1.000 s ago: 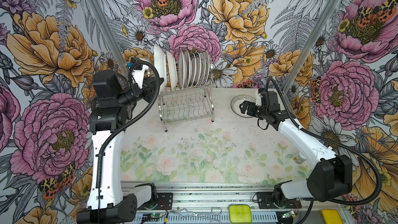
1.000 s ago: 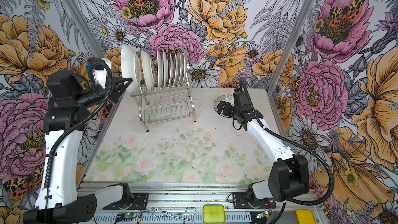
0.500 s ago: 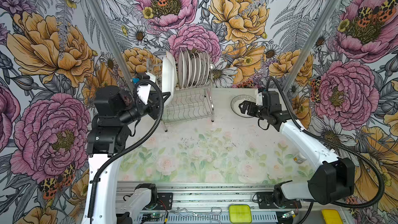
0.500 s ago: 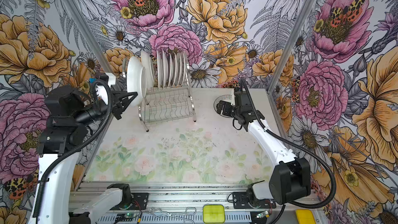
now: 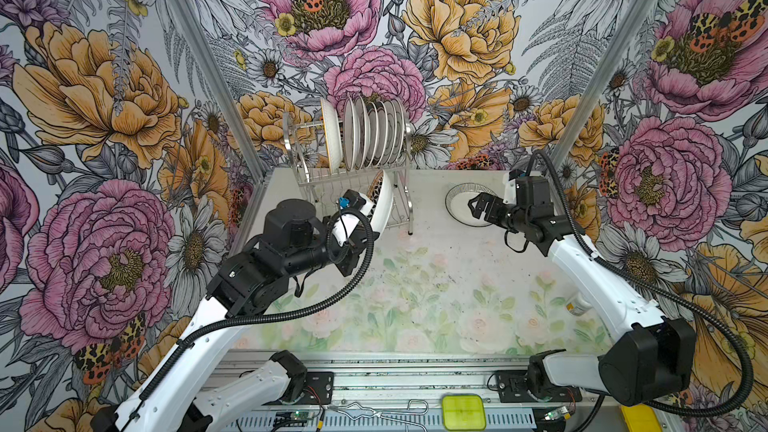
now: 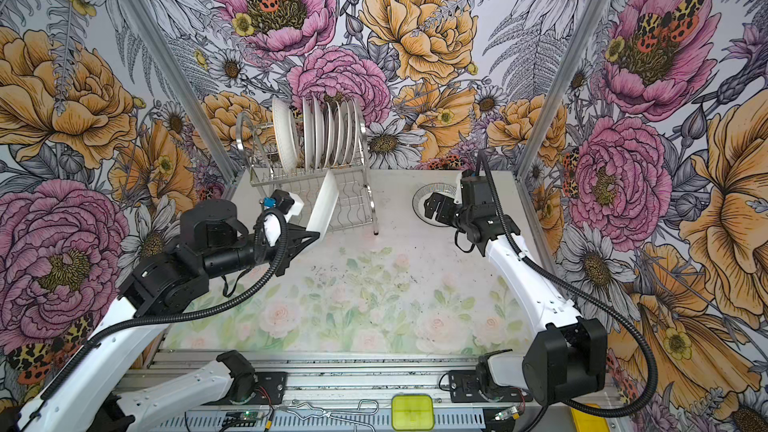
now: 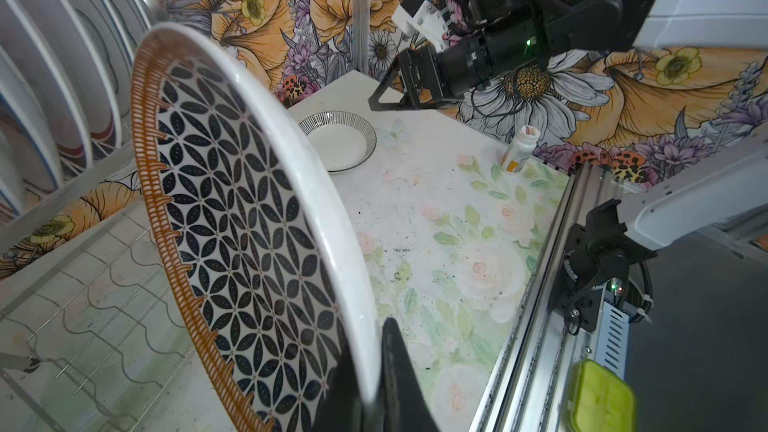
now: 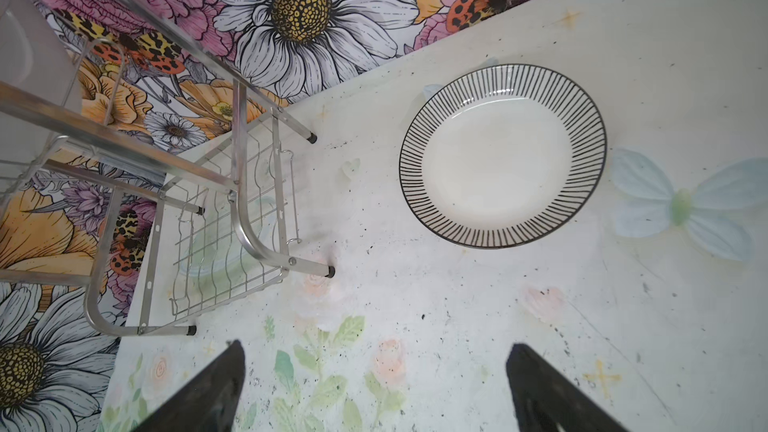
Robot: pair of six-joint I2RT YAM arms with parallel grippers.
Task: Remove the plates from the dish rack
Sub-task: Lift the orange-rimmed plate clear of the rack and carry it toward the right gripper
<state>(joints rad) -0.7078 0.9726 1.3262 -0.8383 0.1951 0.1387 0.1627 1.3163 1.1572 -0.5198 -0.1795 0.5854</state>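
Observation:
The petal plate is in my left gripper, a long way from the black-striped plate [image 5: 461, 204], so next my right gripper grabs the petal plate's free rim [image 5: 385, 176] before it stacks the petal plate there.
My left gripper [image 7: 370, 326] is shut on the rim of a white plate [image 7: 249, 222] with a black petal pattern and an orange edge. It holds the plate on edge, tilted, in front of the dish rack's lower tier [image 5: 353, 184]; both top views show it [image 5: 382, 201] [image 6: 322, 205]. Several more plates [image 5: 374, 130] [image 6: 328, 130] stand upright in the steel dish rack's [image 6: 353, 201] upper tier. A black-striped plate [image 8: 503, 155] [image 5: 457, 205] lies flat on the table at the back right. My right gripper [image 8: 374, 351] [image 5: 476, 207] hovers over its near edge, open and empty.
A small white pill bottle [image 5: 575, 307] [image 7: 517, 153] stands near the table's right edge beside the right arm. A yellow-green box [image 5: 463, 411] sits on the metal rail below the table's front edge. Flowered walls close in the back and both sides.
The left arm has drawn the patterned plate out of the rack's left end and carried it down and forward, to the front of the lower tier. The right arm has shifted slightly to the right.

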